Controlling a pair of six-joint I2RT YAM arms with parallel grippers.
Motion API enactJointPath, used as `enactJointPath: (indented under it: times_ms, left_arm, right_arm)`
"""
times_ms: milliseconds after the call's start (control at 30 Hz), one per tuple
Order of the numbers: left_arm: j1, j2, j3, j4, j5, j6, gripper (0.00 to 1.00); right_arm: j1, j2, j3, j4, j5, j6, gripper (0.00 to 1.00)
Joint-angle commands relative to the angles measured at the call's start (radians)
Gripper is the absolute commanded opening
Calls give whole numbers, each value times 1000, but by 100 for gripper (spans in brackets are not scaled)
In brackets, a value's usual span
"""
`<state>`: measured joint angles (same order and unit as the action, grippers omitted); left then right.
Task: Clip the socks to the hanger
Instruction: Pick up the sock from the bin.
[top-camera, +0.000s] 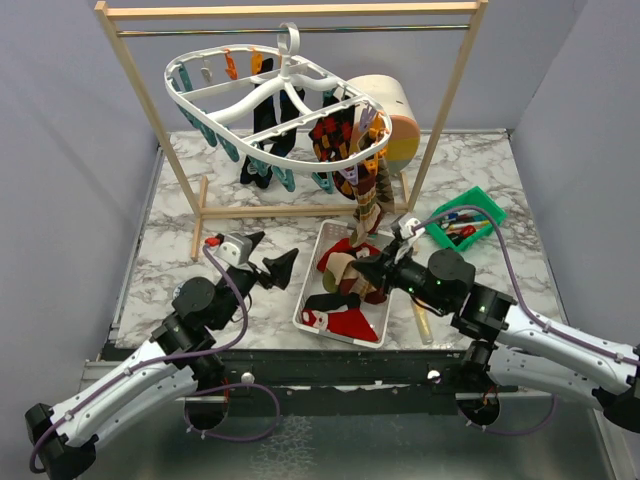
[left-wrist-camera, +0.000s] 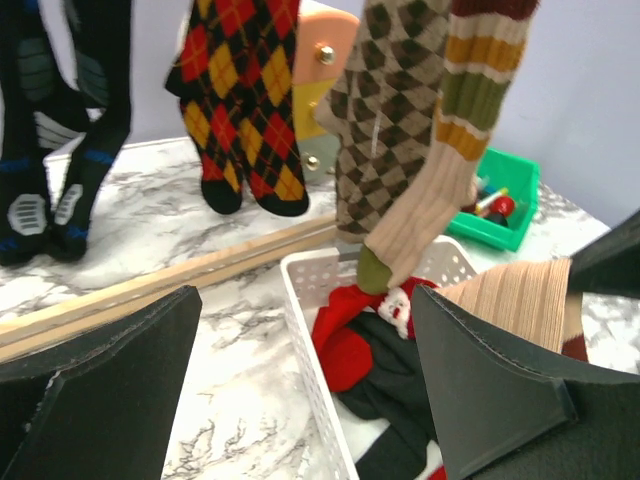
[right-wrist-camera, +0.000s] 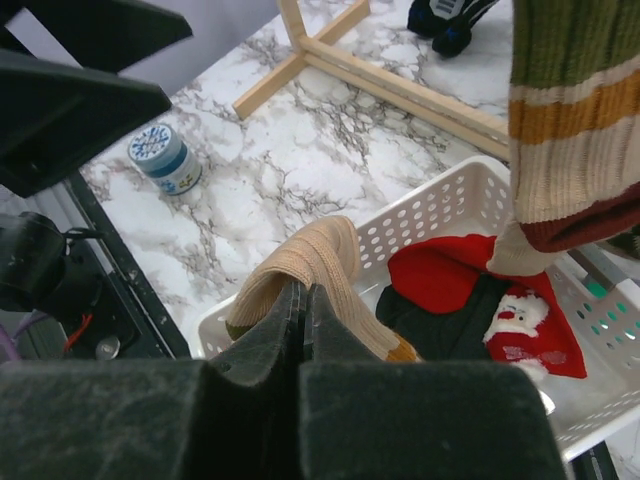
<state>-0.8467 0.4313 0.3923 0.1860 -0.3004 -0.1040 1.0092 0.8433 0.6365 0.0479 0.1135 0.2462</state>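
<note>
The tan ribbed sock's loose fold (top-camera: 340, 267) sticks out from the robot's right gripper toward its open left gripper, so the left gripper should keep moving in until its fingers are on both sides of the fold.
The white oval hanger (top-camera: 215, 100) hangs from the wooden rack's rod. Black socks (top-camera: 265, 140), a red argyle pair (top-camera: 330, 135) and brown argyle and striped socks (top-camera: 370, 190) are clipped to it. A white basket (top-camera: 309, 275) below holds red, black and Santa-patterned socks (right-wrist-camera: 450, 290). My right gripper (right-wrist-camera: 304, 290) is shut on a tan ribbed sock (right-wrist-camera: 300, 250), lifted just above the basket. My left gripper (left-wrist-camera: 305, 300) stands open and empty left of the basket, facing the tan ribbed sock (left-wrist-camera: 510, 290).
The wooden rack's base bars (top-camera: 290, 210) lie behind the basket. A green bin (top-camera: 470, 218) with small items sits at the right, and a cream and orange cylinder (top-camera: 395, 115) behind the hanger. A small blue-and-white jar (right-wrist-camera: 165, 158) stands left of the basket.
</note>
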Motion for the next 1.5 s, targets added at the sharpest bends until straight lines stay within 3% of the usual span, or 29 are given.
enactJointPath:
  times_ms: [0,100,367,767,1033,1467]
  left_arm:
    - [-6,50,12,49,208,9,87]
    - [-6,104,21,94,360,5,87]
    - [-6,271,100,123,579,-7,87]
    - [-6,368,135,179,724,-41,87]
    - [-6,455,171,184,711,-56,81]
    - [-6,483,179,184,670,-34,54]
  right_arm:
    - [8,-72,-18,-46,37,33,0]
    - [8,-104,-23,-46,38,40,0]
    - [8,-120,-38,-20,22,48,0]
    - [7,-109,-42,24,-4,47,0]
    - [8,-100,-23,30,-52,32,0]
    - [7,-85,7,49,-106,19,0]
